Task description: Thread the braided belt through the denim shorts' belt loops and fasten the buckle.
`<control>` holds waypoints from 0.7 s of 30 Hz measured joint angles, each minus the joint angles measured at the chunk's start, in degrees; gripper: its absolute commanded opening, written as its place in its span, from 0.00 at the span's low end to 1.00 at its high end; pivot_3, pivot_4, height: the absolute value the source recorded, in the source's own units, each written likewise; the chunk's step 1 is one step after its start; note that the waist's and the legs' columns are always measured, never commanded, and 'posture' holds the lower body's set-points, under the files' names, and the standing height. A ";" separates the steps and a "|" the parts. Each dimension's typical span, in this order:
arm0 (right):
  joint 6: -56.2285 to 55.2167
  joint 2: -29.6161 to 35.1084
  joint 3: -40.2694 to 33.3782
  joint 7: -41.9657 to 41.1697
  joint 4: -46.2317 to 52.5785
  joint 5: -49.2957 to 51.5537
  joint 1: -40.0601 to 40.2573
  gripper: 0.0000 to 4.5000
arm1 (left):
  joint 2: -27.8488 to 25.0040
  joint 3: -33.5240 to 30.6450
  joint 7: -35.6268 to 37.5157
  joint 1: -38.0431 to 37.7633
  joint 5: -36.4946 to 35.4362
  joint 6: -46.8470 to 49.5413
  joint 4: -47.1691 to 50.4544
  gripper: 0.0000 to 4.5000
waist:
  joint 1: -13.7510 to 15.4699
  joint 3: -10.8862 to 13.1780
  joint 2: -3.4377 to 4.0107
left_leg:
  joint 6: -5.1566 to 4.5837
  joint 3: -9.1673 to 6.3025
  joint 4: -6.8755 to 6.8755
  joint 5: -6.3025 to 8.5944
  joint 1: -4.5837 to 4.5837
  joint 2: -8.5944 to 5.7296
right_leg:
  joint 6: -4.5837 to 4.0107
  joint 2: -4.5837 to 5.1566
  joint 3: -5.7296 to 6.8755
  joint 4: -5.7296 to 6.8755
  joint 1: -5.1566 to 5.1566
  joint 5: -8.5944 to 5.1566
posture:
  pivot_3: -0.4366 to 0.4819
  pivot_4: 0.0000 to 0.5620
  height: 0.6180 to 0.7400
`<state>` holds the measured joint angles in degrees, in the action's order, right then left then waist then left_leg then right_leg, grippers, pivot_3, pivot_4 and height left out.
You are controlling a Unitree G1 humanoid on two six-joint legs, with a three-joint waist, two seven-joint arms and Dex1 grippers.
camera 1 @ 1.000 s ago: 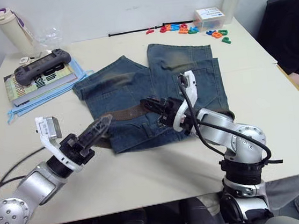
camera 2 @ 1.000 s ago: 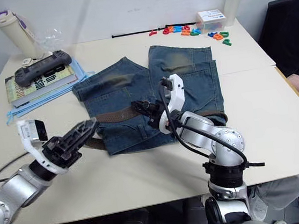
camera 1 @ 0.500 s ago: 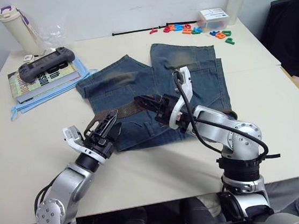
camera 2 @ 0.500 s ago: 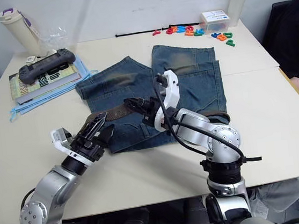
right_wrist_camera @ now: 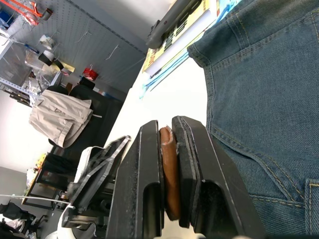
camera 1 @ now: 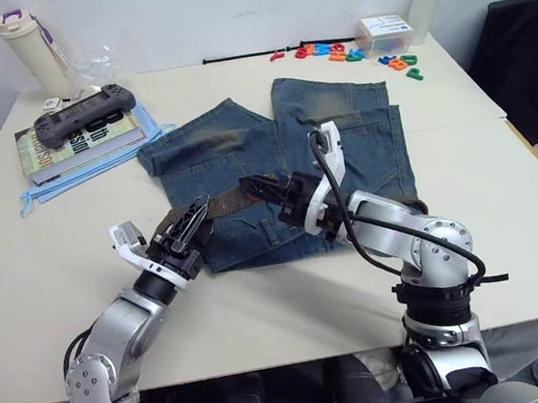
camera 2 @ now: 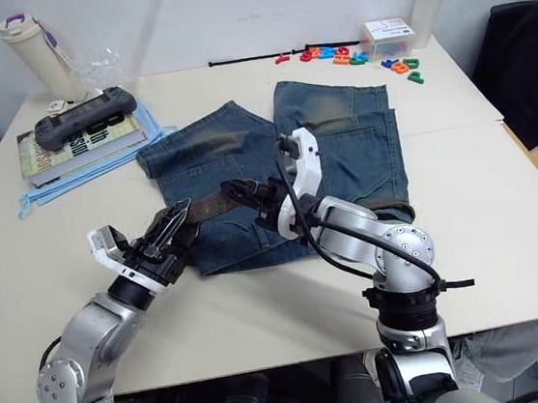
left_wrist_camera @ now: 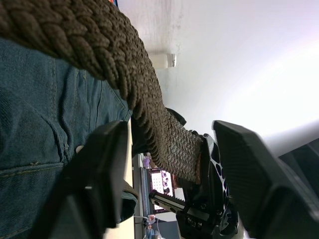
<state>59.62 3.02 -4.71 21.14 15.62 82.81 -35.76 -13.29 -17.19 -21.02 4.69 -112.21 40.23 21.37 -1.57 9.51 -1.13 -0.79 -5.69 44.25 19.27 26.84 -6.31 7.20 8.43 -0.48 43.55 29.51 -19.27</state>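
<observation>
My left gripper will make the belt's strap [camera 1: 227, 203] bend into a rounded loop when it carries the strap along the waistband, because the thick braid [left_wrist_camera: 122, 64] curves in a smooth arc.
The denim shorts [camera 1: 340, 145] lie flat mid-table with the waistband nearest me. Along the waistband's left part runs the braided belt [camera 1: 233, 198]. My right gripper [camera 1: 248, 183] is shut on the belt, and the right wrist view shows the brown strap [right_wrist_camera: 169, 169] pinched between its pads. At the belt's left end, by the corner of the shorts, my left gripper [camera 1: 196, 221] is open. In the left wrist view the braid [left_wrist_camera: 124, 69] passes between its spread fingers [left_wrist_camera: 99, 169]. The buckle is hidden. I cannot make out the belt loops.
A book with a game controller [camera 1: 84, 114] on it lies on a light-blue cloth [camera 1: 71, 170] at the back left, by a cream bottle [camera 1: 28, 49]. A thin black cord [camera 1: 233, 59], coloured letters [camera 1: 349, 51] and a white box [camera 1: 383, 28] sit at the back. A person [camera 1: 534, 54] sits right.
My left arm has swung in from the table's left to the belt's end, and its fingers now straddle the braid. The right gripper has stayed shut on the belt. The camera has shifted.
</observation>
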 measured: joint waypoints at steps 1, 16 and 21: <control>-0.07 0.17 0.06 0.20 0.00 0.10 0.00 0.00 | 0.00 -0.05 0.33 0.27 0.00 0.48 -0.15 0.32 | 0.00 0.00 0.00 | 0.00 0.00 0.00 0.00 0.00 0.00 | 0.00 0.00 0.00 0.00 0.00 0.00 | 0.48 0.27 0.30; -2.07 2.09 1.88 1.54 0.71 1.35 0.07 0.11 | -1.03 -0.33 1.92 1.50 0.01 2.15 -2.69 0.01 | 0.02 0.00 0.00 | 0.00 -0.01 0.00 0.00 0.01 0.00 | 0.00 0.01 0.00 -0.03 0.00 0.00 | 0.48 0.27 0.30; -2.22 3.54 2.49 1.55 1.20 0.49 0.35 0.57 | -0.65 -0.37 2.08 2.19 0.00 1.80 -3.11 0.00 | 0.06 0.00 0.00 | 0.00 -0.03 0.00 0.00 0.04 0.00 | 0.00 0.01 0.02 -0.06 -0.01 0.00 | 0.48 0.27 0.30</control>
<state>57.40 6.56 -2.22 22.69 16.82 83.30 -35.42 -13.94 -17.56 -18.94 6.88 -112.21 42.03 18.27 -1.51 9.51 -1.13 -0.80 -5.72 44.25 19.27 26.88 -6.31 7.20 8.44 -0.46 43.49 29.50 -19.27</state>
